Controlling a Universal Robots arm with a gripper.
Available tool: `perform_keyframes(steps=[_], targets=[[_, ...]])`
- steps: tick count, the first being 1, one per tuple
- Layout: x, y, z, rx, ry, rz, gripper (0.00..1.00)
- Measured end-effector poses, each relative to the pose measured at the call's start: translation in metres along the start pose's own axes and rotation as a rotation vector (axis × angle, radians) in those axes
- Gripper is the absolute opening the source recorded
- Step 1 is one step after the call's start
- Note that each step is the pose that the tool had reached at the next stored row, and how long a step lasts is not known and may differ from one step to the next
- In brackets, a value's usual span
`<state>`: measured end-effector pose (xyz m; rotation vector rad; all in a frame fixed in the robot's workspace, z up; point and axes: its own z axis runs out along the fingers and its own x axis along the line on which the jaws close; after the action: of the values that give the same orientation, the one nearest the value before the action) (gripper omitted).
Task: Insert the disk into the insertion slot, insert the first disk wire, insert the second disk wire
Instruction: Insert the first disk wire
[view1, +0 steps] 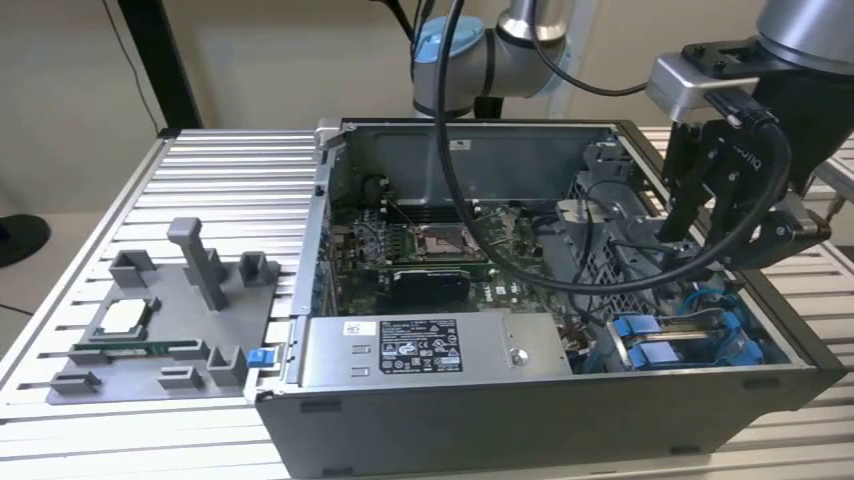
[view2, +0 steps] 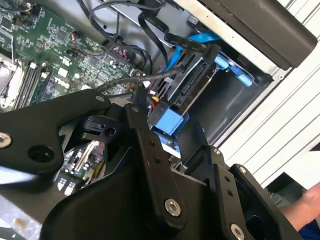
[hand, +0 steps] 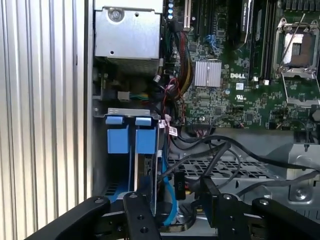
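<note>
Black disk wires (hand: 217, 159) lie slack. I will carry the small black connector (hand: 179, 185) to the disk, and its wire should trail along and bend into a loop.
The disk (hand: 148, 172) stands on edge inside the insertion slot (hand: 101, 165) at the case's front corner, its two blue carrier tabs (hand: 134, 139) at the end. The second wrist view shows the disk's connector edge (view2: 192, 85) with a blue tab (view2: 168, 121) below it. Black disk wires (hand: 220, 155) run loose over the perforated bay metal (hand: 235, 169), and a black plug (view2: 200, 49) lies at the disk's end; I cannot tell whether it is seated. My gripper (view1: 714, 250) (hand: 172, 197) (view2: 172, 137) hovers just above the disk, fingers open and holding nothing.
The open computer case (view1: 534, 410) sits on a ribbed aluminium table (view1: 227, 190). A grey labelled power-supply box (view1: 414, 350) lies beside the bay, with the motherboard (hand: 235, 85) behind it. A grey parts fixture (view1: 160, 330) is at the exterior view's left. A person's hand (view2: 306, 206) is near the case.
</note>
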<state>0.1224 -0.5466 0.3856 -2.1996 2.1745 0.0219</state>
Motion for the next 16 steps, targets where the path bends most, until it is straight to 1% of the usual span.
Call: perform_keyframes(steps=[3, 6, 13, 16], targets=[[0.0, 0.0024, 0.0006, 0.0007, -0.0033, 0.002, 1.0], [-0.0001, 0.0046, 0.0007, 0.005, -0.0131, 0.009, 1.0], [0.0004, 0.0046, 0.0008, 0.0052, -0.0143, 0.003, 1.0], [0.0004, 0.0041, 0.0008, 0.005, -0.0169, -0.008, 1.0]])
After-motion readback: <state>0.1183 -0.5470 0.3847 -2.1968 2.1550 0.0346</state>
